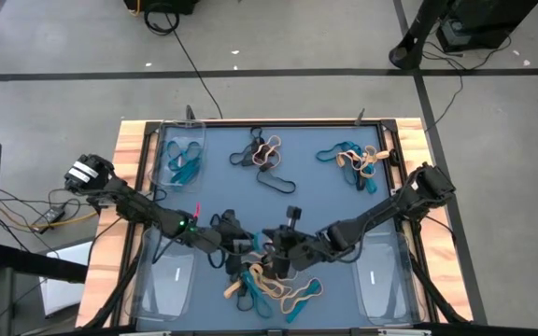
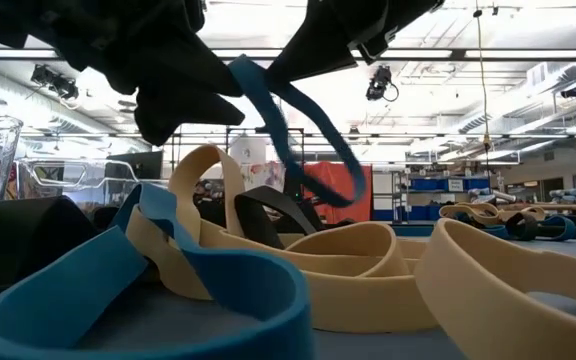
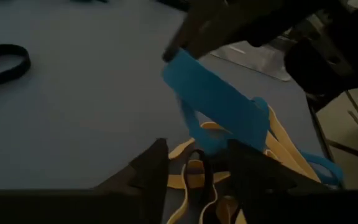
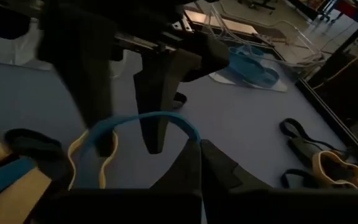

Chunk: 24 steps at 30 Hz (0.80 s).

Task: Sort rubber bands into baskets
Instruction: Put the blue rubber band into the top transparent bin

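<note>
Next, I take the teal-blue band (image 2: 256,88) from my right gripper with my left gripper and carry it to the basket of teal bands (image 1: 184,164), which is on my left gripper's side.
A teal-blue rubber band (image 2: 288,130) hangs over the pile of tan, teal and black rubber bands (image 1: 269,285) near the table's front middle, with my right gripper (image 4: 199,144) shut on it. My left gripper (image 3: 201,163) stands open close beside it, its two fingers on either side of the band's lower part (image 3: 229,134). In the high view the two grippers, left (image 1: 241,241) and right (image 1: 283,250), meet just above the pile. A clear basket (image 1: 171,135) at the far left holds teal bands. Two more clear baskets sit at the near left (image 1: 166,280) and near right (image 1: 381,280). My right gripper pinches one end of the teal-blue band's loop (image 4: 190,132) between its two shut fingertips, coming from the table's right and slanting down. The band arcs away from the fingertips and hangs slack below them (image 2: 343,190), above the pile. My left gripper: I cannot tell whether its open fingers touch the band.
A black and tan cluster of bands (image 1: 264,154) and a black loop (image 1: 276,182) lie at the far middle. A teal and tan cluster (image 1: 353,161) lies at the far right. The blue mat is bordered by a wooden frame (image 1: 129,149).
</note>
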{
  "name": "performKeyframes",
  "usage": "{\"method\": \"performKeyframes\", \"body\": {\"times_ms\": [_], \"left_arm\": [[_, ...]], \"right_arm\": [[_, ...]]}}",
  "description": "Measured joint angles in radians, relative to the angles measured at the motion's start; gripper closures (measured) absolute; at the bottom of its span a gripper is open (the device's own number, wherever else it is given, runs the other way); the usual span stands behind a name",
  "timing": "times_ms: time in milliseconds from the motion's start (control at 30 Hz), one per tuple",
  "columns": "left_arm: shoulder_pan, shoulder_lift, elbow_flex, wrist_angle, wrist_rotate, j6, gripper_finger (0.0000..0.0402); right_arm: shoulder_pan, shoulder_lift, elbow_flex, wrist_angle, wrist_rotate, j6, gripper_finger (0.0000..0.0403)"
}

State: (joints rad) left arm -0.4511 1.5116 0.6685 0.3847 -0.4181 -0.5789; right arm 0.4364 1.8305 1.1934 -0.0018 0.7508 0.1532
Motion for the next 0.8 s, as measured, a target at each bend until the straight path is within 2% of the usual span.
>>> {"method": "performKeyframes", "body": {"times_ms": [167, 300, 567, 800], "left_arm": [[0.0, 0.0, 0.0, -0.001, 0.054, 0.018, 0.0176], [0.0, 0.0, 0.0, 0.0, 0.063, 0.022, 0.0157], [0.008, 0.0, 0.0, -0.01, -0.128, 0.0, 0.0153], [0.043, 0.0, 0.0, -0.011, -0.142, 0.015, 0.0161]], "right_arm": [[-0.008, 0.0, 0.0, -0.017, 0.059, -0.008, 0.0401], [-0.011, 0.0, 0.0, -0.018, 0.106, -0.048, 0.04], [-0.011, 0.0, 0.0, -0.018, 0.11, -0.072, 0.0399], [-0.012, 0.0, 0.0, -0.017, 0.109, -0.105, 0.0398]]}}
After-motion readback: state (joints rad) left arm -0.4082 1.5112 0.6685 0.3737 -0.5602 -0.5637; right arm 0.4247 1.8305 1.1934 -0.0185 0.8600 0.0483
